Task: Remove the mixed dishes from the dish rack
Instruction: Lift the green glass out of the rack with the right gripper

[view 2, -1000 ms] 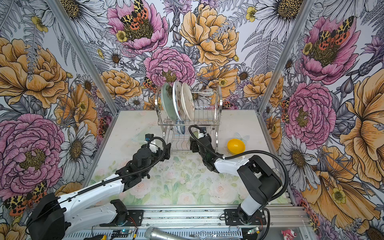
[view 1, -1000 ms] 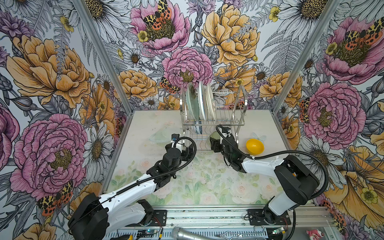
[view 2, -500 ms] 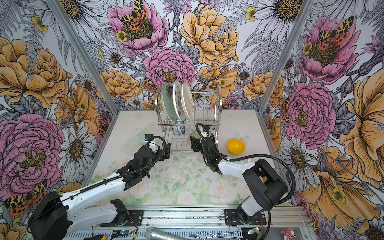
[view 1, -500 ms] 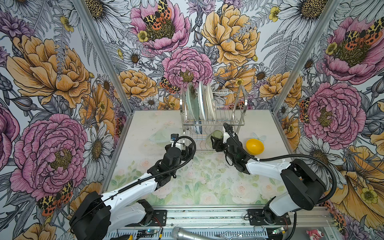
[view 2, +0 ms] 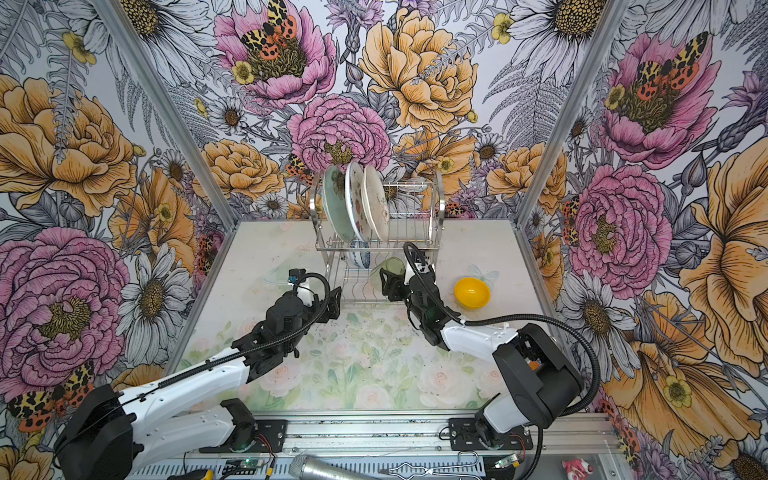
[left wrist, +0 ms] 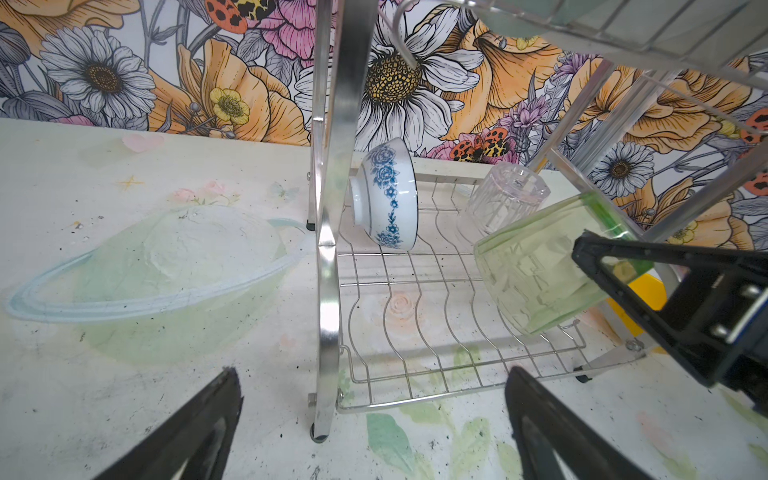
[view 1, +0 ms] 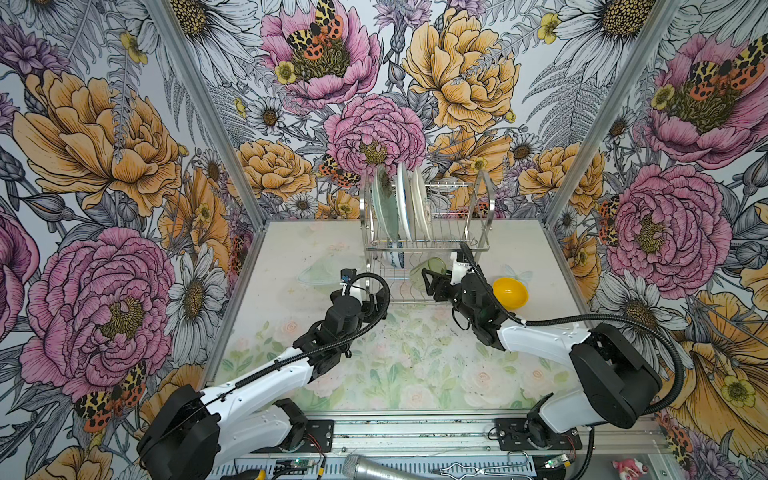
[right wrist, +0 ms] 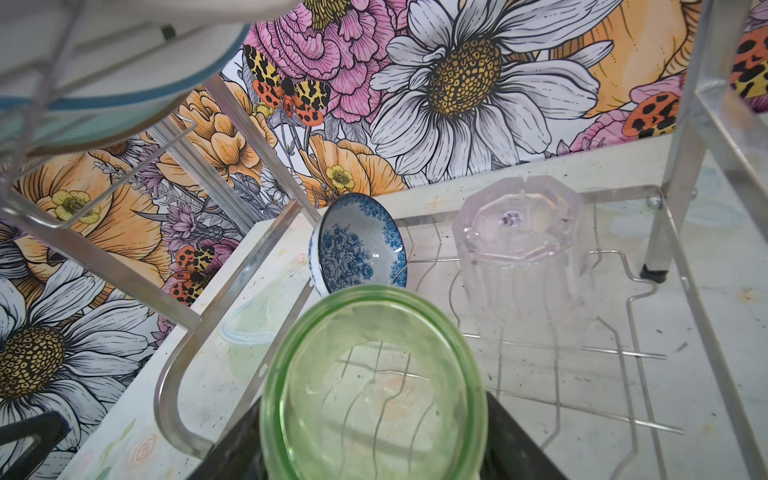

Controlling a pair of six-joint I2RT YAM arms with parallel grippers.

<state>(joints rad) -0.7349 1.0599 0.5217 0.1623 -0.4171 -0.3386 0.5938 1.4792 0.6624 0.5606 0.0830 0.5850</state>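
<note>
The green tumbler's loose end [left wrist: 504, 289] is facing my left gripper's open fingers. My left gripper keeps going toward the tumbler's side [left wrist: 542, 268] and closes there.
The chrome dish rack [view 1: 482, 199] stands at the back of the table in both top views. Three plates [view 1: 404, 203] stand upright on its upper tier. On the lower tier a blue-and-white bowl [left wrist: 384, 195] leans on its side beside an upturned clear tumbler [right wrist: 519, 249]. My right gripper [right wrist: 374, 444] is shut on the green tumbler [right wrist: 374, 386], holding it tilted above the lower shelf. My left gripper [left wrist: 370, 424] is open and holds nothing, just in front of the rack's front left leg [left wrist: 326, 332]. The yellow bowl [view 1: 510, 292] sits on the table to the right of the rack.
A pale green translucent oval shape [left wrist: 158, 266] lies on the table left of the rack. Flowered walls close in the table [view 1: 415, 365] at the back and both sides. The rack's upper tier [left wrist: 623, 29] hangs over the lower shelf.
My right gripper has lifted and tilted the green tumbler off the lower shelf, drawing it slightly forward. The left arm has barely moved and stays open.
</note>
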